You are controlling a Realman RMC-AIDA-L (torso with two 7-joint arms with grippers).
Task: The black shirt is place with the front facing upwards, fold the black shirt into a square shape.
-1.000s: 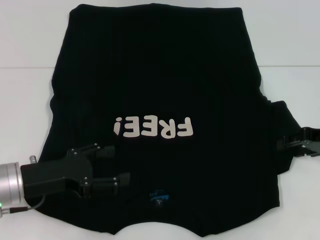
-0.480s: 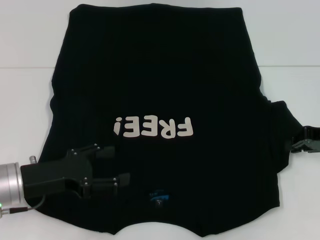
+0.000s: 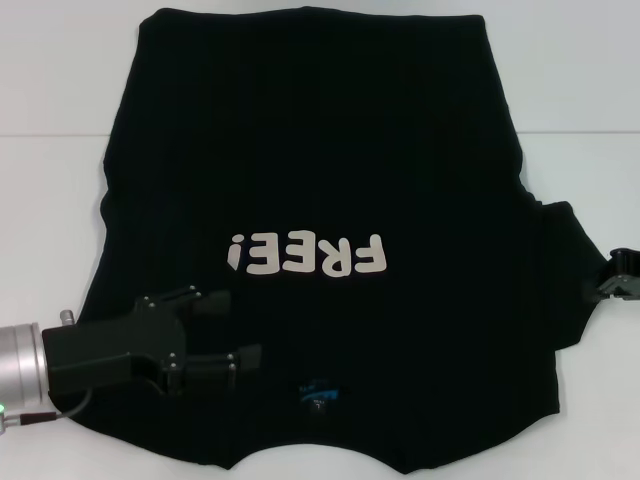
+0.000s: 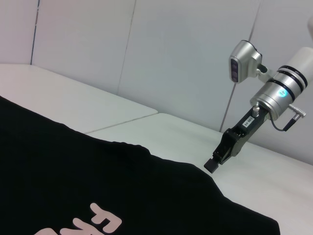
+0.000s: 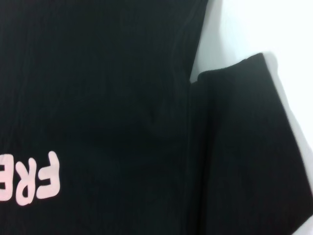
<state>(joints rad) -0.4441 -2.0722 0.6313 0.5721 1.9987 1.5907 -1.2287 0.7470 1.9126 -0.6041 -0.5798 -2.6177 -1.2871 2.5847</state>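
My right gripper is just at the cuff edge (image 3: 596, 296) and the sleeve lies flat, so I should open the gripper, reach farther over the sleeve (image 3: 576, 300) and pinch it before I fold it inward.
The black shirt (image 3: 320, 150) lies flat on the white table, front up, its cream "FREE!" lettering (image 3: 305, 255) facing me upside down and the blue neck label (image 3: 318, 388) near my edge. My left gripper (image 3: 228, 330) is open over the shirt's left shoulder area, beside the collar, with nothing between its fingers. The right sleeve (image 3: 565, 270) sticks out sideways. At its outer edge, at the picture's right edge, is my right gripper (image 3: 615, 277). The left wrist view shows that gripper (image 4: 213, 165) hanging at the shirt's edge. The right wrist view shows the sleeve (image 5: 244, 147).
White table (image 3: 60, 190) shows on both sides of the shirt, with a seam line running across it at the far end. A pale panelled wall (image 4: 146, 49) stands behind the table.
My right gripper has drawn slightly to the right, and is still right at the right sleeve's outer edge. The left arm and the shirt have stayed put.
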